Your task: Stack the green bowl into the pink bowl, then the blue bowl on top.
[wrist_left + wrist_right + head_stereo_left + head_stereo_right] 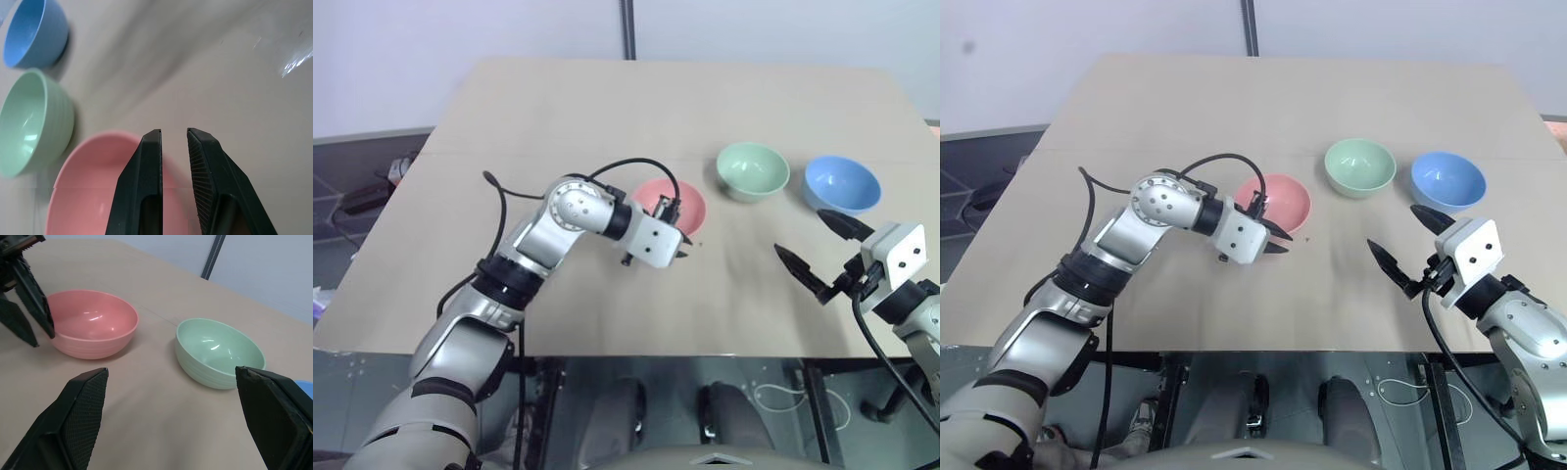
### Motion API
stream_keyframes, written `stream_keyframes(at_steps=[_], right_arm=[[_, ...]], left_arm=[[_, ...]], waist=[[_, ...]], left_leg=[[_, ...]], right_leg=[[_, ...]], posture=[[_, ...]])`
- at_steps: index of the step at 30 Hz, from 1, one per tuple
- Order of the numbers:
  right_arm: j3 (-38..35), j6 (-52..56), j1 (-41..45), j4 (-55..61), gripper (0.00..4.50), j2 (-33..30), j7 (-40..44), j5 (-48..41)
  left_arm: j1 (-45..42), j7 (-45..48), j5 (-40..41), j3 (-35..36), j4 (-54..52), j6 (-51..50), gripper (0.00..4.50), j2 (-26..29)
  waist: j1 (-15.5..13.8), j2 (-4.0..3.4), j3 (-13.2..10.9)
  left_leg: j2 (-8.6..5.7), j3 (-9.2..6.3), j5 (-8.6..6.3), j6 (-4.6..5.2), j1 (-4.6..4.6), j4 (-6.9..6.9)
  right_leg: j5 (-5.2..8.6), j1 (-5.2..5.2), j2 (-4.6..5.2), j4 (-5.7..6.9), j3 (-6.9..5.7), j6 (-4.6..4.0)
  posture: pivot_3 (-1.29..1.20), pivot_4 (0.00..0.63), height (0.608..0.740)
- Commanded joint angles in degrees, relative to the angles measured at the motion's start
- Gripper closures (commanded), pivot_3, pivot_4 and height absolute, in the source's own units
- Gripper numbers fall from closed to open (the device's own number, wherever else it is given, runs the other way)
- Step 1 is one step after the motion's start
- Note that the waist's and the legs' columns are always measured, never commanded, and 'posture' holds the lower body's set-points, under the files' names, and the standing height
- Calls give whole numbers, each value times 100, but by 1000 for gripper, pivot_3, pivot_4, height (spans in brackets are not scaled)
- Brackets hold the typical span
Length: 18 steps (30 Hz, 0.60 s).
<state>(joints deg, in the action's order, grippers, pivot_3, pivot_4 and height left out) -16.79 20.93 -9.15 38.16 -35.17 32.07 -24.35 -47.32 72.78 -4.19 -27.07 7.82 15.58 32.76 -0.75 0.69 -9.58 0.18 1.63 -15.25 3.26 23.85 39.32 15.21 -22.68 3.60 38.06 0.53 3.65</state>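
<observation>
Next, my left gripper moves away, since it crowds the pink bowl's rim (1300, 222) where the green bowl (1360, 167) has to go, before my right gripper brings it in.
Three bowls stand in a row on the tan table. The pink bowl (681, 200) is on the left, the green bowl (753, 171) in the middle and the blue bowl (842, 184) on the right. My left gripper (1281, 235) hovers at the pink bowl's near-left rim, pointing right and down. It is shut, with only a narrow slit between its fingers (146, 166) and nothing in it. My right gripper (801, 232) is open wide, level above the table in front of the blue bowl, and aimed toward the green bowl (220, 352) and pink bowl (93, 323).
The table (558, 117) has its front edge close below both grippers and its left edge slanting away past my left arm. A dark pole (628, 29) rises behind the far edge. Bare tabletop lies left of the pink bowl and behind the bowls.
</observation>
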Motion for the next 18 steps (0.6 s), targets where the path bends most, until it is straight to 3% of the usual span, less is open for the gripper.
stream_keyframes(at_steps=[1,5,9,15,18], right_arm=[[-173,-59,28,198,0,-42,-58,29],[-93,-90,97,80,0,-32,-49,101],[-43,-11,419,-299,0,-100,-23,183],[494,-124,1477,-1555,0,-346,77,794],[1026,-403,2251,-2548,0,-410,253,1246]], left_arm=[[-10,-51,130,140,-206,140,3616,-94],[-2,-82,209,281,-231,29,3616,-81],[120,-188,661,779,-665,-863,3616,98],[808,-480,1643,1817,-1641,-2411,3616,519],[1270,-864,2387,2453,-1945,-3343,3616,475]], waist=[[0,0,0],[0,0,0],[14,0,0],[110,-4,2],[148,-5,1]], left_leg=[[0,0,0,0,0,0],[0,0,0,0,0,1],[0,0,0,0,-1,1],[5,1,1,-2,-6,1],[4,4,2,-2,-9,1]], right_leg=[[0,0,0,0,0,0],[0,0,-1,1,0,0],[0,0,-1,1,1,0],[0,0,-2,4,2,0],[0,1,-1,4,5,0]], posture=[[0,150,740],[0,150,740],[0,150,740],[0,150,740],[0,150,740]])
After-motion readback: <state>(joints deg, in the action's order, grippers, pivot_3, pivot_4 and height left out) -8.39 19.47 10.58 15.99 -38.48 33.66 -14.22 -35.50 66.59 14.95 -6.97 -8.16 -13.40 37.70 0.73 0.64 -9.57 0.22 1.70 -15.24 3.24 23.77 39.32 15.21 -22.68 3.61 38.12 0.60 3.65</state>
